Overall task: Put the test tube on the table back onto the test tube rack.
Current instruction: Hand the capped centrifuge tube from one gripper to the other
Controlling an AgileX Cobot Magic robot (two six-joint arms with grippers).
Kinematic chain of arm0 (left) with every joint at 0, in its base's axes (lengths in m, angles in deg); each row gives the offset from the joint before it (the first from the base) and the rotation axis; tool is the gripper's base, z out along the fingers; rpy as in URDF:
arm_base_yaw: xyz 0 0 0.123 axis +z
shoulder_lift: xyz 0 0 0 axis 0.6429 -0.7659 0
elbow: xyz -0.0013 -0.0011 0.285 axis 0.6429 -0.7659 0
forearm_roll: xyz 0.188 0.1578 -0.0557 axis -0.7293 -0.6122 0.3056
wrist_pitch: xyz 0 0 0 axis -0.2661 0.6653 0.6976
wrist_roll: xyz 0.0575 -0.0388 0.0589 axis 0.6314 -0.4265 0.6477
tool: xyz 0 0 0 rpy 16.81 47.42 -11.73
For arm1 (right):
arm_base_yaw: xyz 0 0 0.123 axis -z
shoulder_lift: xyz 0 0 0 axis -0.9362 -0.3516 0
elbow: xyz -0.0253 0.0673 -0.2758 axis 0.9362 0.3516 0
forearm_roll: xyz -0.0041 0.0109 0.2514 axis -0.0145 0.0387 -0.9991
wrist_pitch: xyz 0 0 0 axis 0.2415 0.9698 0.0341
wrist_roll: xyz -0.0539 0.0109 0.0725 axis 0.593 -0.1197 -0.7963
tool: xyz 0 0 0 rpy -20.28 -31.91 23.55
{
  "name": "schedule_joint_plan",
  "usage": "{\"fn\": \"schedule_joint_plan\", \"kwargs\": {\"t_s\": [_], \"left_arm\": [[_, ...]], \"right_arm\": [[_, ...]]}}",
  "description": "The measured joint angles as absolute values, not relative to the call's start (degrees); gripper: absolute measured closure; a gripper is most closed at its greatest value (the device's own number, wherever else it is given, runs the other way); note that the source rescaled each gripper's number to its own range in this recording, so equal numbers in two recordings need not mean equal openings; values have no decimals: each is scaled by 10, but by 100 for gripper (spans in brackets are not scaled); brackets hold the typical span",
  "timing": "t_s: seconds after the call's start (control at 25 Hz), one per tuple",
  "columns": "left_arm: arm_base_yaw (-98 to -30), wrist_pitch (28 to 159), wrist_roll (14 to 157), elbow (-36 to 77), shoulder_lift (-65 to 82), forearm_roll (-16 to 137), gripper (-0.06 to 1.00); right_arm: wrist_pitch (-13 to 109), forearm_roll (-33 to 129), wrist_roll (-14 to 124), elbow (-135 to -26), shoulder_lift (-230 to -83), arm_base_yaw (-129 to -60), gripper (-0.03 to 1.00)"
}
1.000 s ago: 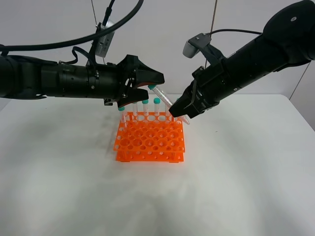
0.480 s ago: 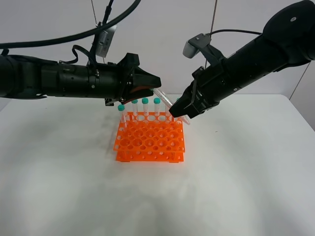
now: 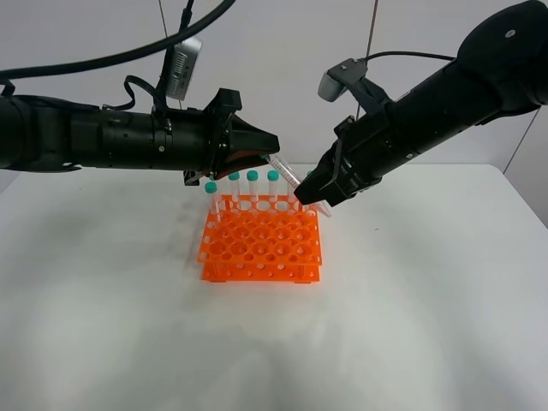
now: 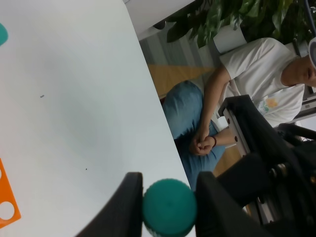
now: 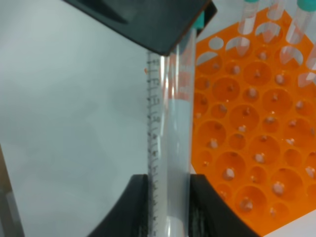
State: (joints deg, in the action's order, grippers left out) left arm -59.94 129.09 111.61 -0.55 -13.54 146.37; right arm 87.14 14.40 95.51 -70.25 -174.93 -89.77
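Note:
The lower body [image 3: 321, 208] has to go into the rack, and my right gripper is covering it. My right gripper should open and move away before my left gripper turns the tube [image 3: 286, 170] upright.
The test tube [image 3: 291, 178] hangs tilted above the back right corner of the orange test tube rack [image 3: 261, 248]. Both grippers hold it. My left gripper [image 3: 271, 155] is shut on its teal cap [image 4: 169, 206], which the jaws hide in the high view. My right gripper [image 3: 310, 195] is shut on the clear lower body [image 5: 170, 143], with the tip pointing down past the rack's edge. The right wrist view shows the rack [image 5: 247, 148] beside the tube. Several identical tubes [image 3: 253, 187] stand in the rack's back row.
The white table [image 3: 128, 325] spreads around the rack. A seated person [image 4: 247, 89] and a green plant [image 4: 222, 15] lie beyond the table's side edge. Cables hang above the left arm [image 3: 103, 141].
My left gripper, open around the tube's cap one second ago, has shut on it. The right gripper and the tube have stayed in place.

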Motion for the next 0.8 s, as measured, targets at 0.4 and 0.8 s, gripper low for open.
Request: {"fn": "schedule_joint_plan", "kwargs": {"t_s": [0.4, 0.8], "left_arm": [[-599, 1290, 1115, -6, -135, 1462, 94], [-599, 1290, 1115, -6, -135, 1462, 94]], "right_arm": [[837, 167, 886, -703, -1722, -898, 0], [923, 490, 495, -801, -1700, -898, -3]]}}
